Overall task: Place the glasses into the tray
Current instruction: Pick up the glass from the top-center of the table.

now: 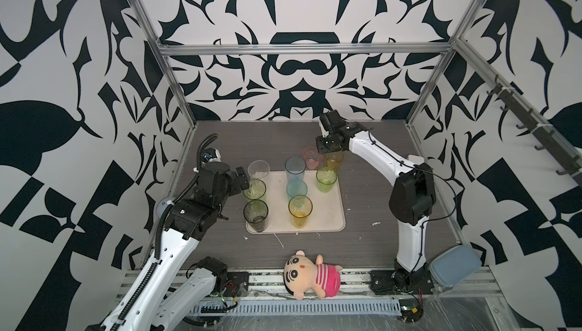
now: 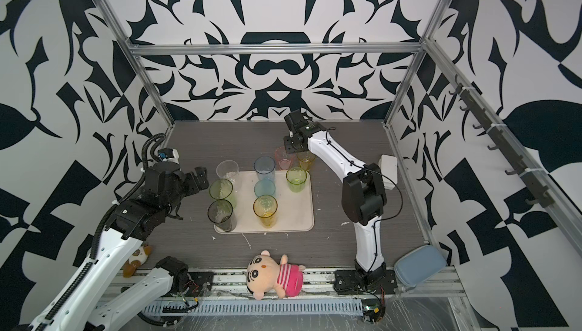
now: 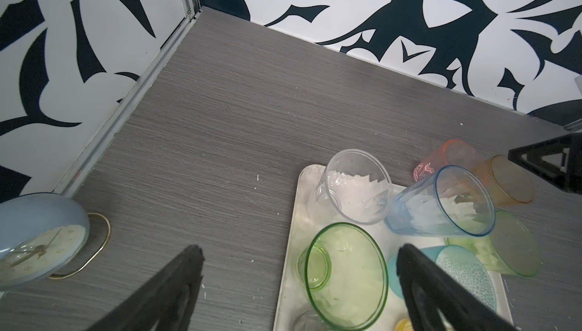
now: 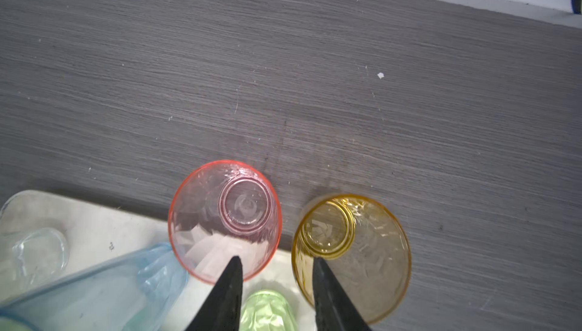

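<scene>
My right gripper has a gap (image 4: 288,231) in sight between the pink glass's rim and the amber glass, so it should keep going down until its fingers are on both sides of that rim (image 4: 280,224), then close.
The beige tray (image 1: 327,216) holds several upright glasses: clear (image 1: 259,170), tall green (image 1: 255,189), smoke grey (image 1: 255,214), blue (image 1: 295,168), teal (image 1: 296,189), yellow (image 1: 300,209) and short green (image 1: 326,179). A pink glass (image 4: 225,219) and an amber glass (image 4: 352,254) stand on the table just beyond the tray's far edge. My right gripper (image 4: 277,261) hovers over these two with its jaws partly apart, one tip over each rim and nothing between them. At the tray's left edge my left gripper (image 3: 300,250) is wide open beside the tall green glass (image 3: 346,276).
A blue clock (image 3: 37,241) stands on the table left of the tray. A white box (image 2: 389,168) sits behind the right arm. A plush doll (image 1: 311,276) and a blue case (image 1: 455,265) lie along the front edge. A small plush (image 2: 137,258) lies under the left arm.
</scene>
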Available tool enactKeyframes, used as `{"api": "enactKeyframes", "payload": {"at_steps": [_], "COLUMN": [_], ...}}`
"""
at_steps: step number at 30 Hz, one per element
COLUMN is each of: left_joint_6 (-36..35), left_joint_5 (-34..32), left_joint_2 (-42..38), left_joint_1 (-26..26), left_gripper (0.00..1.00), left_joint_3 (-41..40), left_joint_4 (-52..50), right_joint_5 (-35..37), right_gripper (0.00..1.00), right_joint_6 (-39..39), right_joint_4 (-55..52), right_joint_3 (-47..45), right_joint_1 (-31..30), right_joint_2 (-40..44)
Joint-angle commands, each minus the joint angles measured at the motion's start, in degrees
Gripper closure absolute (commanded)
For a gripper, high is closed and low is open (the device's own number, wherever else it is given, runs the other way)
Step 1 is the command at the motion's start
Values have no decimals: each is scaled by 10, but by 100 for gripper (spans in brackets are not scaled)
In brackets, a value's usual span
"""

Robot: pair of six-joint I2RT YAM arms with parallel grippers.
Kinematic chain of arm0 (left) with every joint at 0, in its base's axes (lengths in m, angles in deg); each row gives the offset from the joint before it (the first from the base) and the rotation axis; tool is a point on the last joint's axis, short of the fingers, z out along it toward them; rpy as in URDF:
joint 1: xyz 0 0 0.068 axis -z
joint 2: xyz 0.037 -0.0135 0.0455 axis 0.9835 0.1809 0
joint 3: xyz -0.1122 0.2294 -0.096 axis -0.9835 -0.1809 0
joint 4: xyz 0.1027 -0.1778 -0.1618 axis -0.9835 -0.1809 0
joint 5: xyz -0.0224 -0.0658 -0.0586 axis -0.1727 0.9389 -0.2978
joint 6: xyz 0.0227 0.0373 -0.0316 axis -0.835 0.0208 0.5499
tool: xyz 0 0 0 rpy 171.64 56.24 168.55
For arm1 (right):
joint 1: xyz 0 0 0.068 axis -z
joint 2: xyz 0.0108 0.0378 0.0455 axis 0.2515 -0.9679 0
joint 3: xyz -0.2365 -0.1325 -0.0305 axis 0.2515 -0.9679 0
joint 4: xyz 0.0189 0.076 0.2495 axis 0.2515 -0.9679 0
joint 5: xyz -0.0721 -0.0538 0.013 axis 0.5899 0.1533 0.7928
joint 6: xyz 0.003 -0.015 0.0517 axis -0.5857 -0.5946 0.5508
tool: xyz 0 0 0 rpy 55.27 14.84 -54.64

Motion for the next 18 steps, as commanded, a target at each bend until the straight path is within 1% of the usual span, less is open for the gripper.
{"api": "enactKeyframes", "payload": {"at_steps": [1,18], "left_joint_6": [8,14], "left_joint_5": [-12,-15], "left_joint_2": [-8,-8], "left_joint_1": [2,1], "left_gripper": [0,0], "left_joint_3": [-3,-2], "left_joint_4": [-13,-21], "right_joint_5": [-16,-38], "right_gripper": [59,60], "right_joint_6": [-11,-11], "right_joint_4": [6,-4], "right_joint_3": [38,100], "right_joint_1": [6,11], "right_joint_2": [-4,-89]}}
